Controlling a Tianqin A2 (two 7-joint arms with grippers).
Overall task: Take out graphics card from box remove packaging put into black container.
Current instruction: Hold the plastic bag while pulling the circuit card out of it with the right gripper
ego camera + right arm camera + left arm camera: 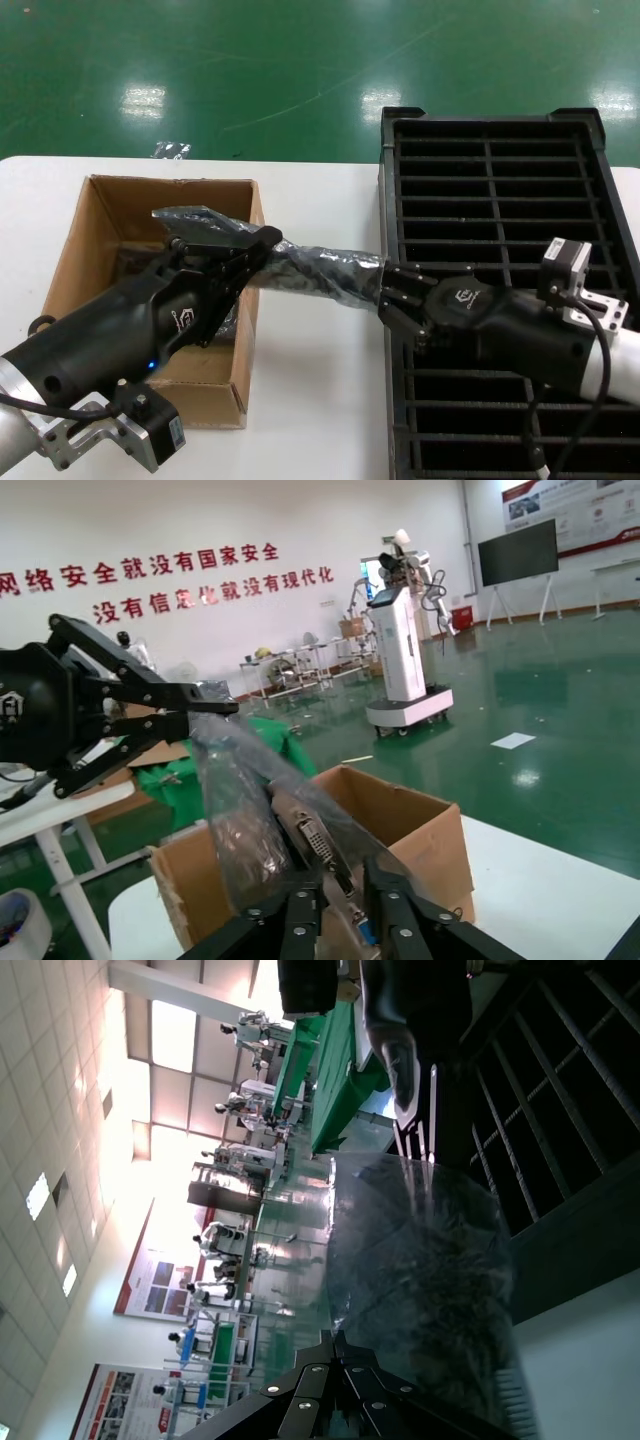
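Note:
The silver bracket lies slanted across my right gripper's fingers, so I should open them, align with the bracket and grip it before pulling the graphics card out.
The grey crinkly bag hangs stretched in the air between my two grippers, from above the brown box to the edge of the black container. My left gripper is shut on the bag's end over the box; in the left wrist view its jaws pinch the bag. My right gripper is shut on the graphics card at the other end. In the right wrist view its jaws clamp the graphics card itself at the bag's open end, with the silver bracket and blue port between them.
The box stands on the white table, left of the slotted black container. In the right wrist view the box lies behind the bag and the left gripper holds its far end. Green floor lies beyond the table.

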